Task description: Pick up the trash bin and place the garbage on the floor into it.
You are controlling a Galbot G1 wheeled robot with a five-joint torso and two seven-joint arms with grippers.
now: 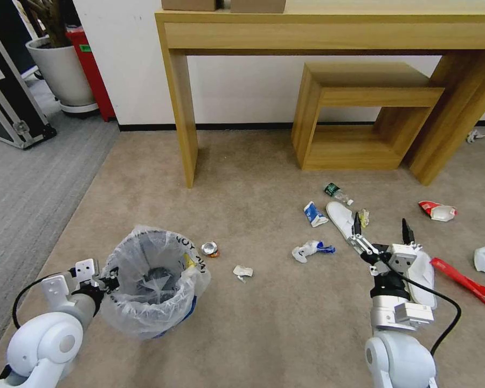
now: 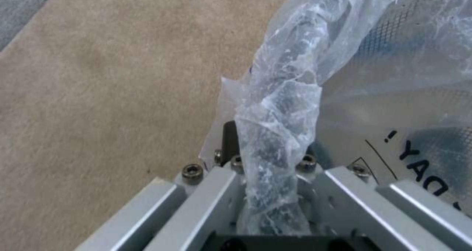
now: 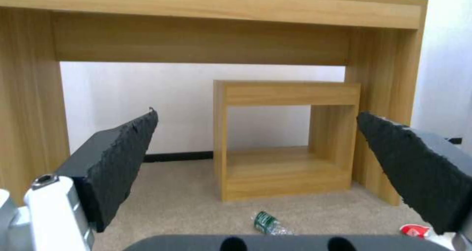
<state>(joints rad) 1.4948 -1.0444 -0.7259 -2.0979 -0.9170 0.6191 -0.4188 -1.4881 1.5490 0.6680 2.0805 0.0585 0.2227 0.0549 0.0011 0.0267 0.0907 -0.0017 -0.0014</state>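
Observation:
My gripper is going to lift the white scrap (image 1: 243, 271), which lies crumpled into a creased shape (image 1: 242, 275), so I expect the scrap to keep its folds and stick out stiffly.
The trash bin (image 1: 152, 284), blue with a clear lettered bag (image 2: 295, 96) over it, is at the front left of the beige floor (image 1: 264, 323). My left gripper (image 1: 108, 281) is shut on its bag-covered rim. My right gripper (image 1: 381, 228) hangs open and empty above a white slipper (image 1: 424, 276); its pads (image 3: 118, 162) stand wide apart. Garbage lies around: another slipper (image 1: 339, 215), a bottle (image 1: 337, 192) (image 3: 268, 223), a blue-white carton (image 1: 313, 214), crumpled paper (image 1: 309, 251), a can (image 1: 210, 249), a white scrap (image 1: 242, 271), and red wrappers (image 1: 437, 210) (image 1: 463, 280).
A wooden desk (image 1: 328, 32) stands against the wall, its leg (image 1: 183, 118) reaching the carpet ahead of the bin. A wooden cube stool (image 1: 361, 116) sits under it. Grey carpet (image 1: 21, 183), a black case (image 1: 5, 108) and a plant pot (image 1: 62, 73) are at the far left.

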